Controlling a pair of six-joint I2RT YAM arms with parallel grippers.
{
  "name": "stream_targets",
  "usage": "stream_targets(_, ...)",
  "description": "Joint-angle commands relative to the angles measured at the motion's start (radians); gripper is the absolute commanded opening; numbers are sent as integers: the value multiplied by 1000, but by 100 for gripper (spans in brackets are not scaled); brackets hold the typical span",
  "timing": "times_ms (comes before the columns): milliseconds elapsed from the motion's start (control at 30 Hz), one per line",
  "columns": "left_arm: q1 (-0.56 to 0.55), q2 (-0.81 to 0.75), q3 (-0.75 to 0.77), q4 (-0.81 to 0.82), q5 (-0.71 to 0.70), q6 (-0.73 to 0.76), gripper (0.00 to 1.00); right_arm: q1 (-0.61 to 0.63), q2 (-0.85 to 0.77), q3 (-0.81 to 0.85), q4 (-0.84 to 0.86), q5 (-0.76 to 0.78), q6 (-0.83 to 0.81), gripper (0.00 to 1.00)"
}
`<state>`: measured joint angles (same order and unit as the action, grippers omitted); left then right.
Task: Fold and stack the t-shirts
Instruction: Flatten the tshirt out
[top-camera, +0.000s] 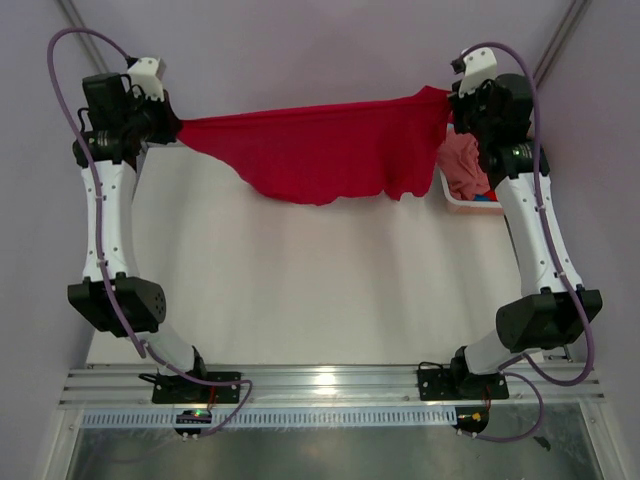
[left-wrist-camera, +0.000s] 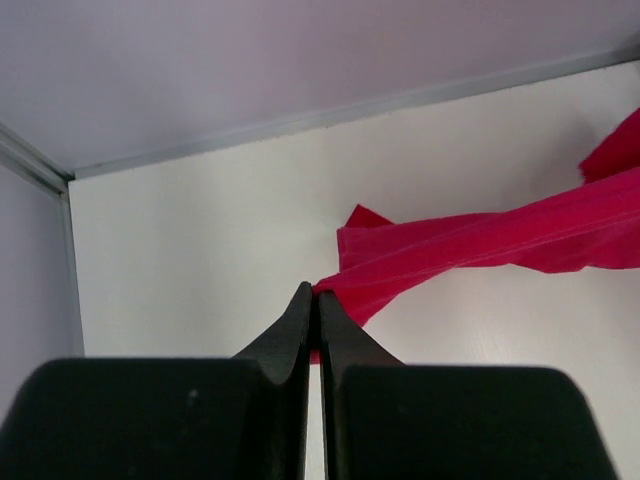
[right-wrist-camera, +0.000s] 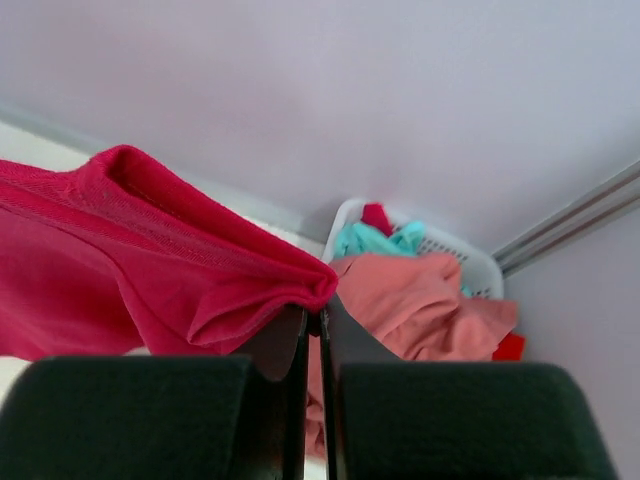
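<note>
The stretched red t-shirt's held edge (top-camera: 312, 108) is close to the back wall. Both my left gripper and my right gripper should draw it toward the table's near edge (top-camera: 315, 355).
A bright red t-shirt (top-camera: 320, 150) hangs stretched across the far part of the table, held by both arms. My left gripper (top-camera: 176, 128) is shut on its left end; in the left wrist view the cloth (left-wrist-camera: 480, 250) runs off to the right from my pinched gripper (left-wrist-camera: 316, 295). My right gripper (top-camera: 447, 100) is shut on the shirt's right end, where the red fabric (right-wrist-camera: 150, 250) bunches over that gripper (right-wrist-camera: 321, 312). A salmon pink shirt (right-wrist-camera: 420, 300) and a bit of teal cloth (right-wrist-camera: 375, 240) lie in the basket behind.
A white plastic basket (top-camera: 462, 203) stands at the far right, under the right arm (top-camera: 530, 210). The pale back wall (top-camera: 320, 40) is close behind the stretched shirt. White tabletop (top-camera: 320, 290) lies between the arms.
</note>
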<state>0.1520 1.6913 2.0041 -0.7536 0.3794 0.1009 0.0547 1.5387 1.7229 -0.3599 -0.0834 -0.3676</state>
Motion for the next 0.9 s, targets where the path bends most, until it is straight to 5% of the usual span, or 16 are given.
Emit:
stream_targets(0,77,2,58,-50,-128,3,0,-76,6,99,-39,180,-42,3)
stream_targets(533,77,-122,8,-43,-142,5,0,-76,-164,-26,-31,128,-34,3)
stream_targets(867,77,30,117,-62,-114,-59,0,-76,2,130,-86,119,-7,3)
